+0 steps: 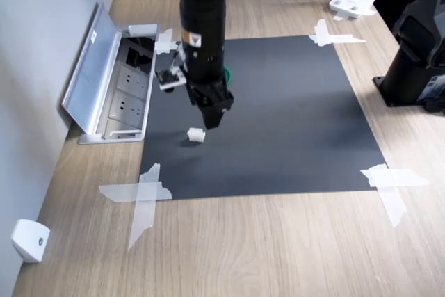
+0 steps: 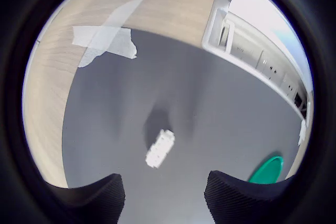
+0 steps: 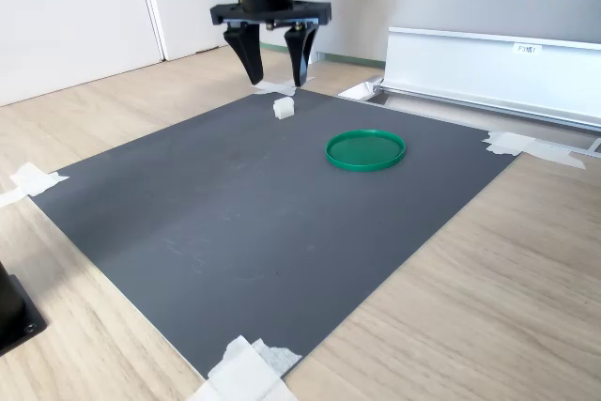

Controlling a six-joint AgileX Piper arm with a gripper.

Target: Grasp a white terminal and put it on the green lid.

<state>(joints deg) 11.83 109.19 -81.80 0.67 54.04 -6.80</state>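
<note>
My gripper will swivel the white terminal, which lies slanted to its fingers, into line between them when I squeeze and lift it.
The white terminal is a tiny ribbed block lying on the black mat, near the mat's edge on the first exterior view's left. My gripper hangs open a little above it, one finger on each side of empty air. In the wrist view the terminal lies just beyond the two dark fingertips, apart from both. The green lid rests flat on the mat a short way off. In the first exterior view the arm hides all but a sliver of the lid.
An open table socket box with a raised silver cover borders the mat next to the terminal. Tape strips hold the mat's corners. A white wedge block, a white stand and a black base sit on the wooden table.
</note>
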